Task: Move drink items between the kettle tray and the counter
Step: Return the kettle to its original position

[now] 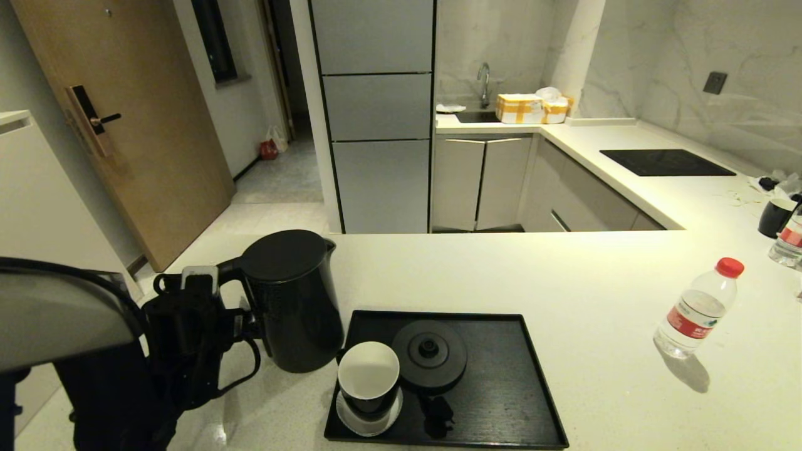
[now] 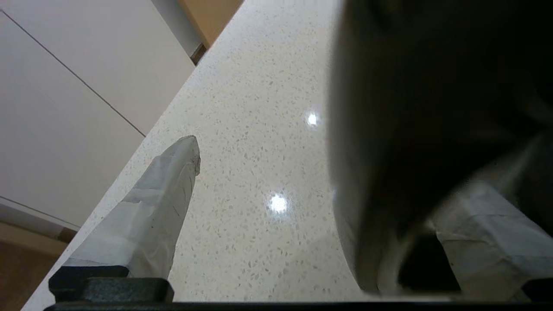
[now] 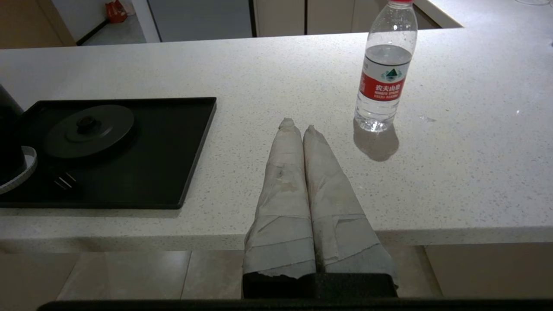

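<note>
My gripper will lower the tall black kettle (image 1: 295,304) straight down and the kettle will settle over the knob, because the round kettle base has a raised knob at its centre (image 1: 428,347).
The tall black kettle (image 1: 291,300) stands on the pale counter (image 1: 501,275), just left of the black kettle tray (image 1: 501,388). My left gripper (image 1: 210,285) is open at the kettle's loop handle; in the left wrist view the dark kettle (image 2: 410,129) covers one taped finger while the other finger (image 2: 147,216) stands well apart. A black cup (image 1: 368,379) with a white inside sits on a saucer on the tray. The red-capped bottle (image 1: 698,310) stands on the counter to the right. My right gripper (image 3: 298,125) is shut and empty above the counter's front edge, between the tray (image 3: 173,151) and the bottle (image 3: 382,82).
The round kettle base (image 1: 430,354) lies on the tray beside the cup. A second cup (image 1: 775,216) and another bottle (image 1: 791,241) stand at the far right. A black cooktop panel (image 1: 664,163) is set into the back counter. The counter's left edge runs close to the kettle.
</note>
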